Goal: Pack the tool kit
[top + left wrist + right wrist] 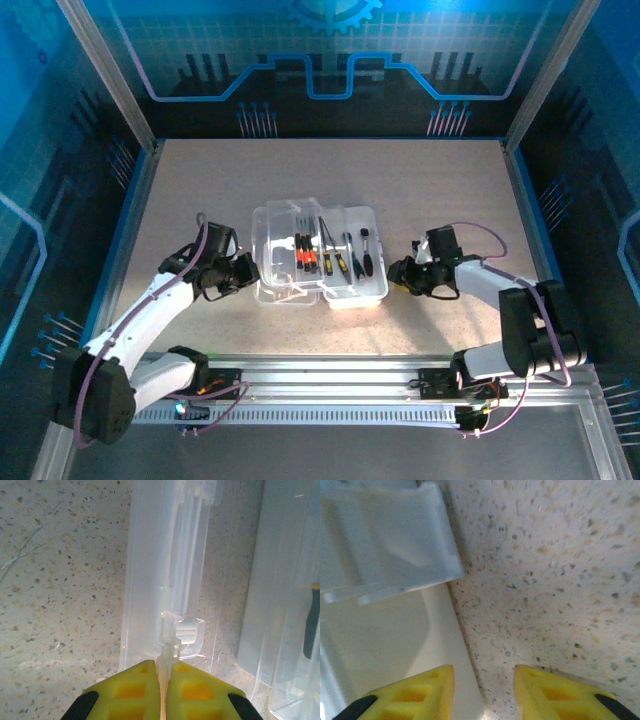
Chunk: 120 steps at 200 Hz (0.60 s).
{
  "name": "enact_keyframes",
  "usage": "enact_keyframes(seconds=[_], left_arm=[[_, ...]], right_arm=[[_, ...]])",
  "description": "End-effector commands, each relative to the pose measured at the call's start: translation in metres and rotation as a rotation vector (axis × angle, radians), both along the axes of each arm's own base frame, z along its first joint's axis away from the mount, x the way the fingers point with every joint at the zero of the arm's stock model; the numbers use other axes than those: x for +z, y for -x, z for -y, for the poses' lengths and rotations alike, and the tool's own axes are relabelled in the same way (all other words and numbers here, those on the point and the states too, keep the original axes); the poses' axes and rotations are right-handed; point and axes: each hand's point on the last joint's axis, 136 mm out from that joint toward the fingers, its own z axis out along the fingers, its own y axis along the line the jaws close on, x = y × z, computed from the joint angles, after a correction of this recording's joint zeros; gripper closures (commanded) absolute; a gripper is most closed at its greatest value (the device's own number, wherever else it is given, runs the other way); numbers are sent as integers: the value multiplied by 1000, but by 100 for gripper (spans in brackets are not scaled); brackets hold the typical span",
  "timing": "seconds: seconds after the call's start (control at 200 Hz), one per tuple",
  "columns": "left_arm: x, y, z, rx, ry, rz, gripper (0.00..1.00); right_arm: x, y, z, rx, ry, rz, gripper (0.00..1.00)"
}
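Note:
My left gripper should keep swinging the lid by the lid's outer edge (169,642) in its fingers until it leans over the tools inside the case (335,252).
The tool kit (266,222) is a clear plastic case lying open mid-table, with several screwdrivers (306,253) with red, yellow and black handles side by side in it. My left gripper (252,272) is at the case's left end. In the left wrist view this gripper (163,667) is shut on a thin clear plastic edge of the case (165,555), just before a small latch (190,630). A black and yellow screwdriver (312,622) shows at the right. My right gripper (397,272) sits at the case's right end. It is open (484,690), one finger over the case wall (380,630), the other over the table.
The speckled beige table (420,190) has blue rails along its left and right sides and a metal rail along the near edge. Both arm bases sit on that rail. Bare tabletop lies behind the case and to either side of it.

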Motion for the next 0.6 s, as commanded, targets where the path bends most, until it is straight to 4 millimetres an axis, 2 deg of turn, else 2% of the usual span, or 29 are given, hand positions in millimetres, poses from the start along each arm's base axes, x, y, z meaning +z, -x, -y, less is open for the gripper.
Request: enact_keyframes(seconds=[0.0,0.32,0.505,0.595], left_arm=[[53,-13,18,-57,68,135,100],[93,-12,37,-119,98,177,100],[110,-11,63,-192,134,191,89],[117,-11,74,-214,148,196,87]], right_arm=[[-6,10,-18,35,-28,-24,63],[-4,15,-60,122,-36,-14,64],[-3,16,-75,151,-39,-13,65],[-1,15,-79,156,-44,-7,65]])
